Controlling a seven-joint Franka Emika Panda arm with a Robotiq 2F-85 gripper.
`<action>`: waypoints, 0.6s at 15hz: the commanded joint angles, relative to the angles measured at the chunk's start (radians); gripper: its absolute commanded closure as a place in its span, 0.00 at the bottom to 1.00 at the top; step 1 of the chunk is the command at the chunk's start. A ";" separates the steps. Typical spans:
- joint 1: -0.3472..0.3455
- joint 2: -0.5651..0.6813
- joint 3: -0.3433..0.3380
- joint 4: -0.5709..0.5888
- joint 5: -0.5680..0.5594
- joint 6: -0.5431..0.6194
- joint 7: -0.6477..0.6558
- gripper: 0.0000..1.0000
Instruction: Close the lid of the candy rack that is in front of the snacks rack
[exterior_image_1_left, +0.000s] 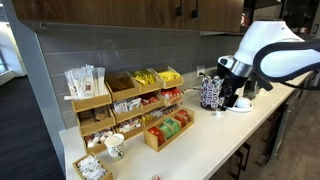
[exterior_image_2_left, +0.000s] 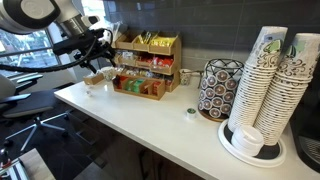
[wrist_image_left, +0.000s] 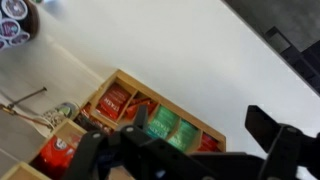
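The robot's gripper is still high and off to one side of the candy rack (wrist_image_left: 160, 117), which lies at a slant, so next the gripper turns square with the rack and moves over its back edge (exterior_image_1_left: 165, 118) before going down to the lid.
The candy rack (exterior_image_1_left: 168, 130) is a small low wooden box with green, orange and red packets. It stands on the white counter in front of the big stepped snacks rack (exterior_image_1_left: 130, 95). Both show in the other exterior view too: the candy rack (exterior_image_2_left: 140, 88) and the snacks rack (exterior_image_2_left: 150, 60). In the wrist view the candy rack (wrist_image_left: 150, 120) lies below and off to one side of my gripper (wrist_image_left: 185, 150), whose fingers are wide apart and empty. In the exterior views my gripper (exterior_image_2_left: 95, 52) hangs in the air above and beside the racks. I cannot make out the see-through lid.
A patterned pod holder (exterior_image_2_left: 215, 88) and tall stacks of paper cups (exterior_image_2_left: 270, 80) stand on the counter. A small round object (exterior_image_2_left: 190, 113) lies near them. A wooden tray of white packets (exterior_image_1_left: 92, 167) and a paper cup (exterior_image_1_left: 115, 146) sit beside the snacks rack.
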 joint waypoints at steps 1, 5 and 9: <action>0.055 0.114 0.032 0.071 0.048 0.113 -0.073 0.00; 0.014 0.078 0.059 0.046 0.040 0.078 -0.028 0.00; 0.006 0.069 0.056 0.045 0.039 0.078 -0.028 0.00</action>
